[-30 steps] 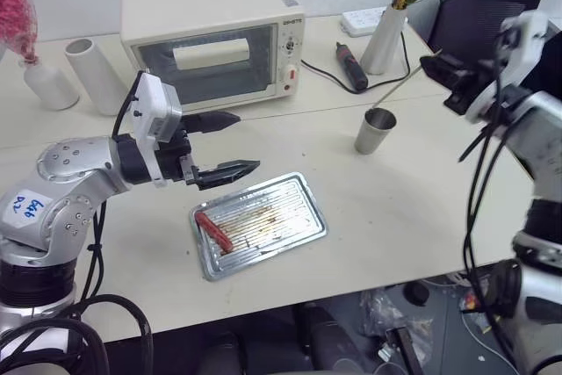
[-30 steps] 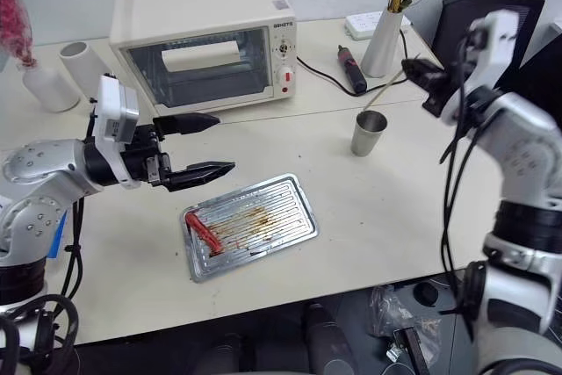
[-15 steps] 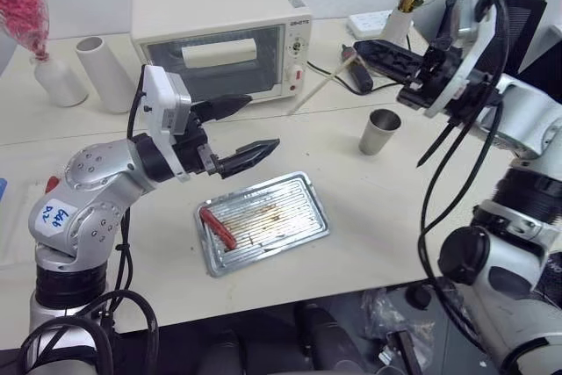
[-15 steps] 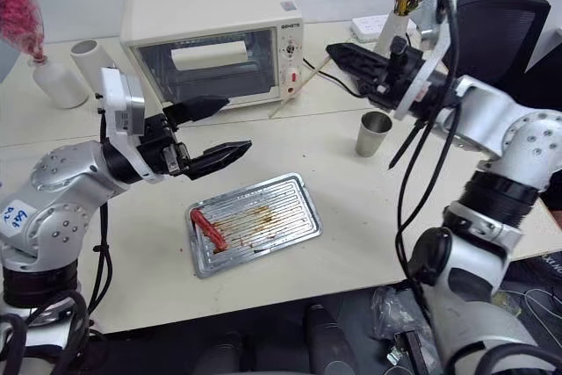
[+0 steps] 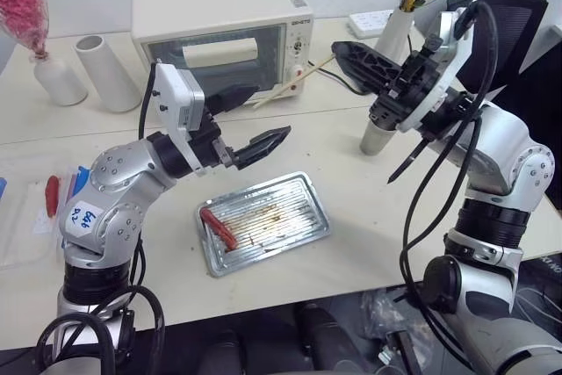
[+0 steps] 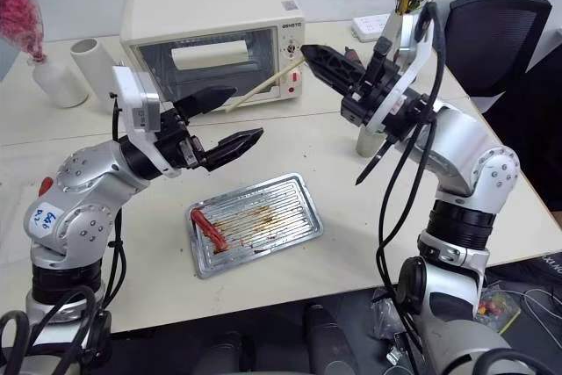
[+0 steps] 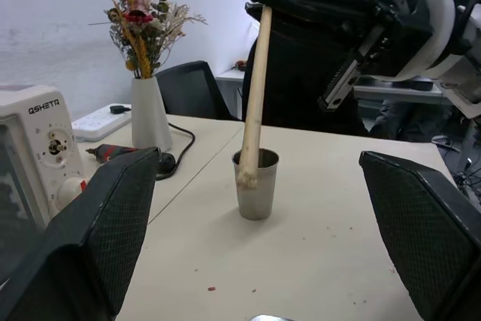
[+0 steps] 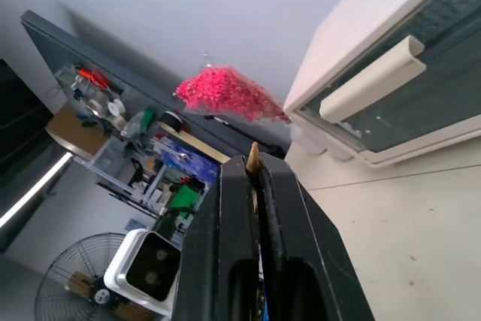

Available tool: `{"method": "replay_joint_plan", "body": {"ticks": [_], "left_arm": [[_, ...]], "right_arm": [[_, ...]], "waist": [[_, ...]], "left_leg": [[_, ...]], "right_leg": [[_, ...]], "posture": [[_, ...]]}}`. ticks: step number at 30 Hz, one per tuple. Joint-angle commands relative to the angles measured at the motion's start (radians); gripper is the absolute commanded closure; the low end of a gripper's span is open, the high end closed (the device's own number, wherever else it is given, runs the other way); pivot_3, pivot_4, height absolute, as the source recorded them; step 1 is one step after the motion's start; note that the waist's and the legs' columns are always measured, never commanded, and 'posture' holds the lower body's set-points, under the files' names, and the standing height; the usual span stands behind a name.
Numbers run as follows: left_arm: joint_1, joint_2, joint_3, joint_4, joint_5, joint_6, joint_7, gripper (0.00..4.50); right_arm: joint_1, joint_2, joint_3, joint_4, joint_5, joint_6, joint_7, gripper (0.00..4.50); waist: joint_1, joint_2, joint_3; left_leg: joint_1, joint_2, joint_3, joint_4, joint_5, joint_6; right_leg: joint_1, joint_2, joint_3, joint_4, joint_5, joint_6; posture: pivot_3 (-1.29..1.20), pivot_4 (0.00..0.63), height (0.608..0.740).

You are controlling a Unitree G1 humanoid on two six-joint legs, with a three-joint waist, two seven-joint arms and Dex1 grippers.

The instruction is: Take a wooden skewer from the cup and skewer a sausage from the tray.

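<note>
The right gripper holds the wooden skewer by its pointed end (image 8: 253,158), so the left gripper should grab the blunt end (image 5: 257,105) to leave the point free for the sausage.
My right gripper (image 5: 339,48) is shut on the wooden skewer (image 5: 290,81), a thin pale stick that slants down and left from its tip in front of the oven. The skewer's free end lies close to the gap of my open left gripper (image 5: 270,111), which holds nothing. In the left wrist view the skewer (image 7: 254,95) hangs ahead of the wide-apart fingers (image 7: 98,223), in front of the metal cup (image 7: 255,186). The cup (image 5: 376,138) stands partly behind my right arm. A red sausage (image 5: 217,227) lies at the left end of the ribbed metal tray (image 5: 290,208) below my left gripper.
A cream toaster oven (image 5: 219,28) stands behind both grippers. A white cylinder (image 5: 105,72) and a white vase (image 5: 57,81) are at the back left. A vase of dried flowers (image 5: 391,37) and a black chair (image 5: 496,19) are at the back right. A clear container (image 5: 39,212) sits at the left edge.
My right gripper has drawn the skewer out of the cup, swung left with it and rolled its wrist. My left gripper edged right, staying open. The camera has shifted too.
</note>
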Motion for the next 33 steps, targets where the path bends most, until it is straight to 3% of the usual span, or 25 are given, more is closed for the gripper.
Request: {"method": "replay_joint_plan", "body": {"ticks": [1,10,17,20,25,33], "left_arm": [[-0.034,-0.015,0.007,0.001,0.002,-0.030,0.001,0.19],[-0.036,-0.003,0.004,-0.012,-0.023,-0.006,-0.029,2.51],[-0.045,-0.013,0.011,-0.005,-0.030,-0.007,-0.031,2.51],[-0.051,-0.024,0.011,-0.003,-0.031,-0.010,-0.026,3.03],[-0.054,-0.031,0.015,0.000,-0.032,-0.010,-0.025,4.49],[-0.048,-0.010,0.004,0.007,-0.006,-0.007,-0.032,4.49]], "right_arm": [[0.011,0.022,-0.001,-0.058,0.025,-0.036,-0.012,4.49],[0.026,0.026,0.011,-0.070,0.025,-0.049,-0.016,4.50],[0.034,0.025,0.016,-0.069,0.025,-0.047,-0.007,4.50],[0.039,0.025,0.015,-0.069,0.025,-0.046,-0.003,4.50],[0.042,0.027,0.014,-0.070,0.025,-0.049,-0.002,4.50],[0.032,0.027,0.006,-0.072,0.025,-0.054,0.006,4.50]], "waist": [[0.003,0.000,0.000],[0.015,0.000,0.000],[0.018,0.000,0.000],[0.018,0.000,0.000],[0.018,0.000,0.000],[0.018,0.000,0.000]], "left_leg": [[0.000,0.000,0.000,0.000,0.000,0.000],[-0.001,0.001,0.000,0.000,0.000,0.000],[-0.001,0.001,0.000,0.000,0.000,0.001],[-0.001,0.001,0.000,0.000,0.000,0.001],[-0.001,0.001,0.000,0.000,0.000,0.001],[-0.001,0.001,0.000,0.000,0.000,0.001]], "right_leg": [[0.000,0.000,0.000,0.000,0.000,0.000],[0.000,-0.001,0.000,0.000,0.000,0.000],[0.000,-0.001,0.000,0.000,0.000,0.000],[0.000,-0.001,-0.001,0.000,0.000,0.000],[0.000,-0.001,-0.001,0.000,0.000,0.000],[0.000,-0.001,-0.001,0.000,0.000,0.000]], "posture": [[0.00,0.150,0.740],[0.00,0.150,0.740],[0.00,0.150,0.740],[0.00,0.150,0.740],[0.00,0.150,0.740],[0.00,0.150,0.740]]}}
